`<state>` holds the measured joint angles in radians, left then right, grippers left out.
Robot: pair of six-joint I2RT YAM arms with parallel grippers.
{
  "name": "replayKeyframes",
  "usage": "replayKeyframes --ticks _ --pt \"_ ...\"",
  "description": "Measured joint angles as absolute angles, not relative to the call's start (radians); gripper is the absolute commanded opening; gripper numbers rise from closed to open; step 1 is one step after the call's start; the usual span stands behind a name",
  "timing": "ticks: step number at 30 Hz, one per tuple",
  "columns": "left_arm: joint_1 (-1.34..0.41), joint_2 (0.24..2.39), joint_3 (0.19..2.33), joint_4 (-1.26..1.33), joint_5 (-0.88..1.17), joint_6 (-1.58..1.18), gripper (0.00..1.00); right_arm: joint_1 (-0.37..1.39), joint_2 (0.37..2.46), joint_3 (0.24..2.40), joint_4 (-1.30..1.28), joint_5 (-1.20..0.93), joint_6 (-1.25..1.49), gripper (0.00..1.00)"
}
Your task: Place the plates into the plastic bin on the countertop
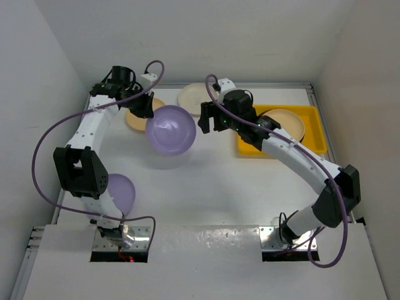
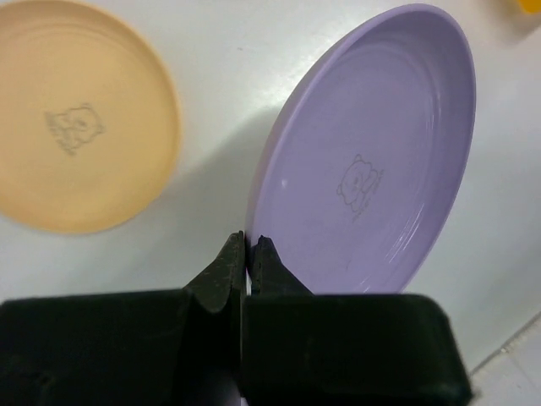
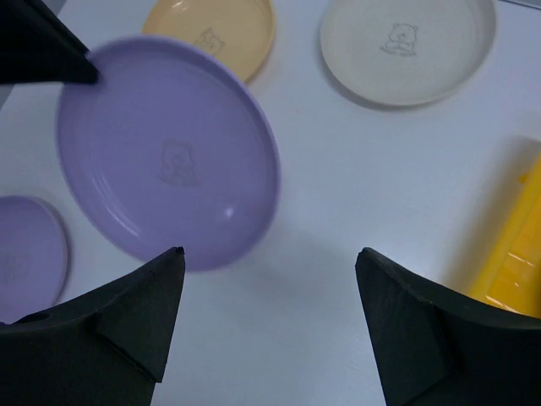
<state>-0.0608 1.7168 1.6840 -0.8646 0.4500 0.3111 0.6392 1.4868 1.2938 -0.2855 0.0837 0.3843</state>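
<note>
I should use my left gripper for the second lavender plate (image 1: 123, 194), because it lies far from the bin and my right gripper. My left gripper should fetch it (image 1: 115, 180) and hand it to my right gripper.
My left gripper (image 1: 145, 106) (image 2: 250, 245) is shut on the near rim of a lavender plate (image 1: 170, 129) (image 2: 372, 169) (image 3: 169, 152), which hangs tilted above the countertop (image 1: 206, 187). Just to the right of that plate, my right gripper (image 1: 209, 122) (image 3: 269, 254) stands open and holds nothing. The yellow plastic bin (image 1: 315, 134) (image 3: 516, 245) sits at the back right with a peach plate (image 1: 284, 124) in it. Another peach plate (image 1: 139, 117) (image 2: 76, 110) (image 3: 211, 34), a cream plate (image 1: 194, 97) (image 3: 406, 46) and a second lavender plate (image 1: 120, 190) (image 3: 25, 254) lie on the countertop.
White walls close in the countertop at the left, back and right. The second lavender plate lies close to the left arm's lower link (image 1: 78, 172). A purple cable (image 1: 50, 134) loops out from the left arm.
</note>
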Motion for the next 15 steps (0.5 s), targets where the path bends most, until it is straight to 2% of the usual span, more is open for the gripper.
replayKeyframes --ticks 3,8,13,14,15 --pt "-0.082 1.732 1.684 -0.895 0.481 0.301 0.00 0.647 1.559 1.333 -0.241 0.077 0.397 0.78" --pt "-0.084 1.734 1.686 -0.922 0.546 0.292 0.00 0.651 1.696 1.343 -0.218 0.078 0.418 0.64" --pt "-0.084 1.734 1.686 -0.945 0.587 0.294 0.00 0.649 1.800 1.343 -0.218 0.052 0.450 0.39" --pt "-0.084 1.734 1.686 -0.948 0.591 0.297 0.00 0.648 1.812 1.343 -0.217 0.046 0.459 0.21" --pt "-0.084 1.734 1.686 -0.951 0.600 0.297 0.00 0.643 1.820 1.343 -0.213 0.033 0.469 0.12"
